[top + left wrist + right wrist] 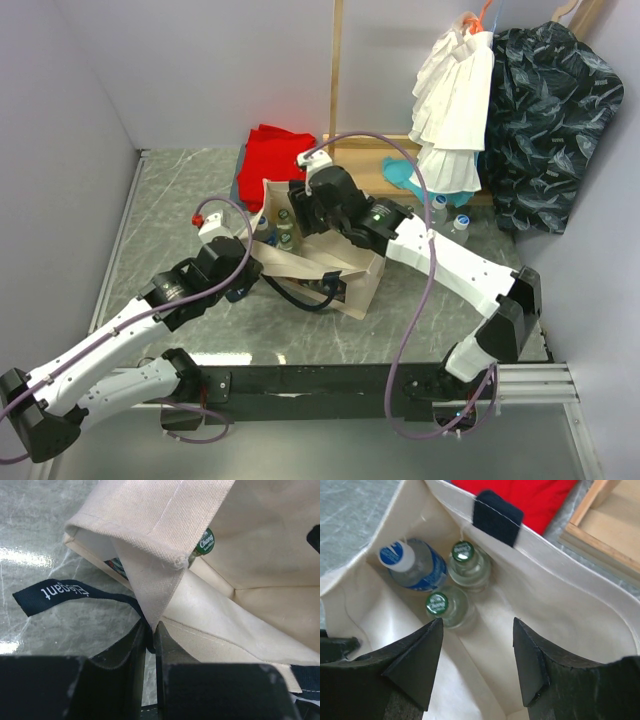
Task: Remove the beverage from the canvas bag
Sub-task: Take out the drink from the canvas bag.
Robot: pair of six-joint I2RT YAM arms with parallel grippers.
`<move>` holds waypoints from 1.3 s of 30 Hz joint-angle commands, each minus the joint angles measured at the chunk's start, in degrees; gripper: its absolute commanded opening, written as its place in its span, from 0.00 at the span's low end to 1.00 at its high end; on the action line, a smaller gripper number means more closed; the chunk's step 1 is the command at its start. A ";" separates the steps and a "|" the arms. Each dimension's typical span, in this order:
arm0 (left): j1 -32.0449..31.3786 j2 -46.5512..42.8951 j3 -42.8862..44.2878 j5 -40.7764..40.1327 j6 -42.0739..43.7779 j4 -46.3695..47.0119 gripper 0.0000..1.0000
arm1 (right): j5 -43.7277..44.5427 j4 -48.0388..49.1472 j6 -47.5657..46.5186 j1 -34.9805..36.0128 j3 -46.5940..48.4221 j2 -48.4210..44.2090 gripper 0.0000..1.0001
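My right gripper should keep lowering its open fingers toward the nearer green cap, which stands free under the bag's opening, until they straddle that cap.
The beige canvas bag stands open mid-table. My left gripper is shut on a folded corner of its rim, with the fingertips pinching the cloth in the left wrist view. My right gripper is open and hovers over the bag's mouth. Inside the bag stand two glass bottles with green caps and a plastic bottle with a blue label. One green cap also shows in the left wrist view. A navy handle lies over the far rim.
A red folded cloth lies behind the bag. A wooden frame and a teal item sit at the back. Two small bottles stand to the right. White and dark garments hang at the back right. A navy tag hangs from the bag near my left gripper.
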 commanded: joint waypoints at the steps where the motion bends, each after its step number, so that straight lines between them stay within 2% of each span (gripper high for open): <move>1: -0.62 -0.98 0.00 -0.17 -0.55 -1.16 0.16 | -0.95 -2.32 -1.43 1.20 4.86 3.27 0.65; 14: -0.62 -1.77 0.00 -1.05 0.16 -1.78 0.17 | -4.55 -5.84 -1.96 3.13 10.84 10.21 0.63; 37: -0.62 -5.02 -0.35 -2.54 -1.51 -5.12 0.18 | -7.89 -3.38 -1.78 3.49 10.57 15.13 0.62; 39: -0.62 -5.11 -0.88 -2.89 -1.60 -5.21 0.18 | -8.24 -3.38 -1.78 3.49 10.58 15.40 0.59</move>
